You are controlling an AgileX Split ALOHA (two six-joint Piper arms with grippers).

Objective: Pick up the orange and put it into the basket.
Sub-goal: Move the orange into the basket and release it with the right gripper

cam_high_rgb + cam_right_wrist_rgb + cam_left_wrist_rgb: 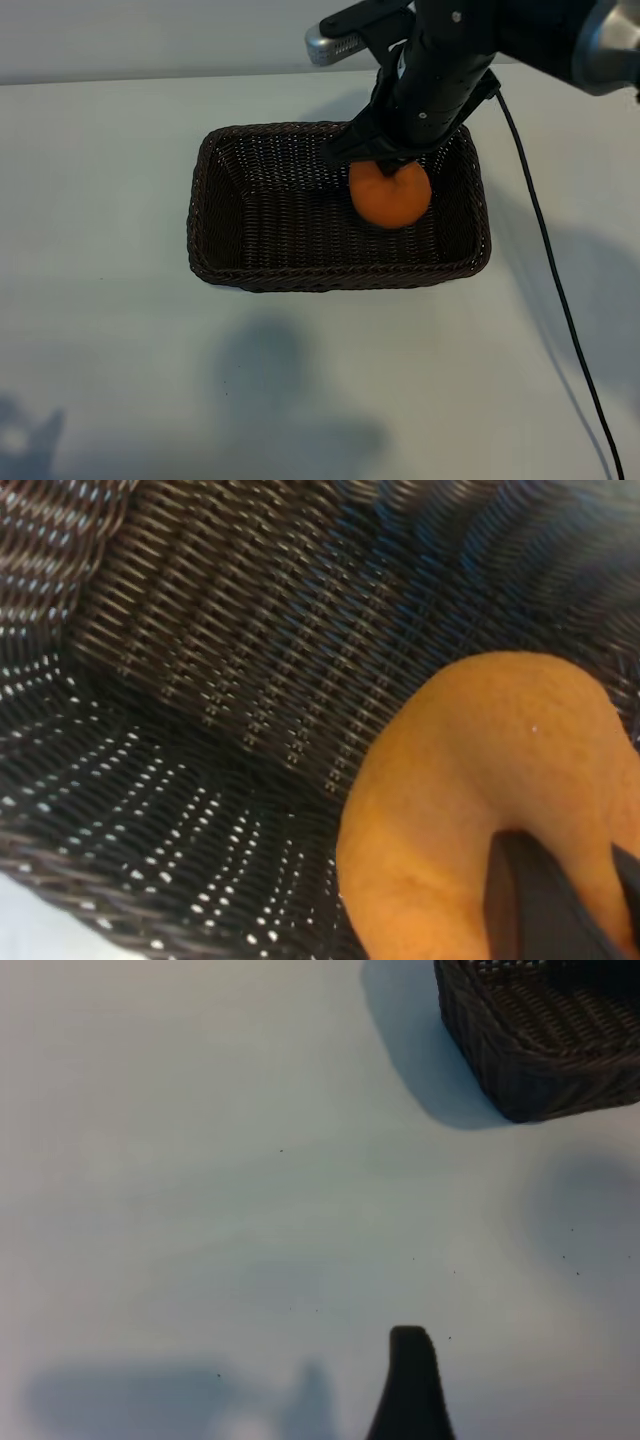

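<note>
The orange is inside the basket's rim and the way down is open. My right gripper should keep lowering the orange until it touches the basket's bottom (380, 246), then let go.
The orange (390, 195) hangs inside the right part of the dark brown wicker basket (330, 280), just above its woven floor. My right gripper (385, 160) comes down on the fruit from above and is shut on it. In the right wrist view the orange (470, 810) bulges large against the basket wall (200, 630), and a dark finger (535, 900) presses into its skin. My left gripper is away from the basket over bare table. Only one of its fingers (410, 1385) shows, with nothing held, and a corner of the basket (530, 1070) lies farther off.
The basket sits mid-table on a white surface. The right arm's black cable (550, 270) trails across the table to the right of the basket. Shadows of the arms fall on the near part of the table (290, 400).
</note>
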